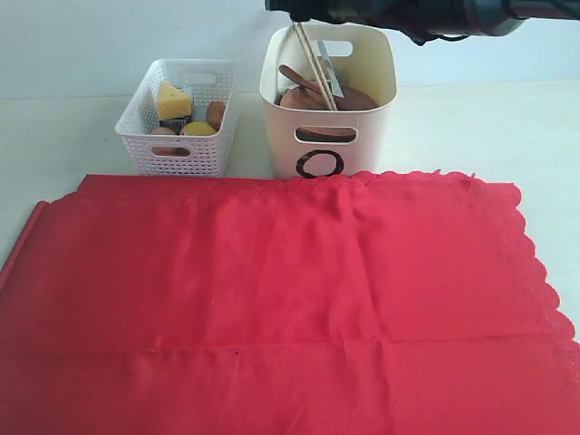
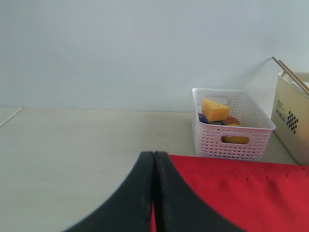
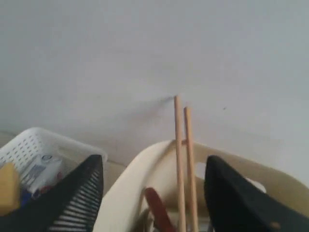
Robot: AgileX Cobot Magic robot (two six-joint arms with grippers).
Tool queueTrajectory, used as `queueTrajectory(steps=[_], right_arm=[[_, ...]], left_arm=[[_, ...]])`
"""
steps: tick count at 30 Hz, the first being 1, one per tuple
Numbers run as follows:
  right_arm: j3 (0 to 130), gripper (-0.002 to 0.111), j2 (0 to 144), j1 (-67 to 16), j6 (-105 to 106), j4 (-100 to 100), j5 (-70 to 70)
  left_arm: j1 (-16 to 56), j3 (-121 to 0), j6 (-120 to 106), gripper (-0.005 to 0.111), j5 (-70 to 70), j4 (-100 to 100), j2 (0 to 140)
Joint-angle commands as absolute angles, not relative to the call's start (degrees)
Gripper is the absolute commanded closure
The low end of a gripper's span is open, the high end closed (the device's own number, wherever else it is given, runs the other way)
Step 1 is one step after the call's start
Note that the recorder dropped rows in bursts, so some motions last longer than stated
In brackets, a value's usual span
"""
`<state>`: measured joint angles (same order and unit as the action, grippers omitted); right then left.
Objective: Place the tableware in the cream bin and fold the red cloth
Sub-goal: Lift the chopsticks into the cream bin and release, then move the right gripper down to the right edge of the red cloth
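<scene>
My right gripper keeps pulling back until it closes over the cloth (image 1: 344,245), because the chopsticks (image 1: 320,72) stand loose inside the cream bin and the red cloth lies clear.
The cream bin (image 1: 326,136) stands behind the red cloth (image 1: 272,299), which lies spread flat across the table. Chopsticks (image 1: 313,59), a wooden spoon (image 1: 297,76), a knife (image 1: 329,77) and the brown plate (image 1: 349,98) rest inside the bin. My right gripper (image 3: 155,158) hangs open just above the bin (image 3: 140,183). The chopsticks (image 3: 181,159) stand loose between its fingers (image 3: 89,188), touching neither, and the spoon (image 3: 157,208) lies below. My left gripper (image 2: 153,159) is shut and empty, held well above the table. Cup and bowl are hidden.
A white lattice basket (image 1: 177,127) holding a cheese wedge (image 1: 172,100) and other food sits left of the bin. The basket (image 2: 231,125) also appears beyond the left gripper. My right arm (image 1: 426,14) reaches in along the top of the exterior view.
</scene>
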<state>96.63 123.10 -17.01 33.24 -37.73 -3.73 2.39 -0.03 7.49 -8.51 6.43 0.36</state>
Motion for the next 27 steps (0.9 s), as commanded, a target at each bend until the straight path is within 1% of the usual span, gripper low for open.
queueTrajectory(steps=[1,7,10,14,20,22,23,24,25,27], right_arm=[[97.0,0.049,119.8,-15.5,35.9,-35.2,6.9],[97.0,0.049,113.7,-12.8,35.8,-30.3,22.2],[97.0,0.049,109.5,-11.1,35.6,-27.4,34.2],[96.8,0.049,106.0,-10.6,35.4,-26.4,44.2],[85.6,0.049,99.3,-10.6,35.4,-26.9,45.0],[80.8,0.056,97.2,-10.6,35.6,-27.5,43.6],[77.1,0.068,95.7,-10.6,36.1,-28.3,41.0],[75.3,0.074,95.0,-10.6,36.7,-29.1,39.5],[72.4,0.084,94.1,-10.6,37.8,-30.1,37.0],[67.8,0.096,92.8,-10.6,38.2,-31.4,33.0]], left_arm=[[2.3,0.0,7.6,0.105,-8.3,6.4,0.0],[2.3,0.0,7.6,0.105,-8.3,6.4,0.0],[2.3,0.0,7.6,0.105,-8.3,6.4,0.0],[2.3,0.0,7.6,0.105,-8.3,6.4,0.0],[2.3,0.0,7.6,0.105,-8.3,6.4,0.0],[2.3,0.0,7.6,0.105,-8.3,6.4,0.0],[2.3,0.0,7.6,0.105,-8.3,6.4,0.0],[2.3,0.0,7.6,0.105,-8.3,6.4,0.0],[2.3,0.0,7.6,0.105,-8.3,6.4,0.0],[2.3,0.0,7.6,0.105,-8.3,6.4,0.0]])
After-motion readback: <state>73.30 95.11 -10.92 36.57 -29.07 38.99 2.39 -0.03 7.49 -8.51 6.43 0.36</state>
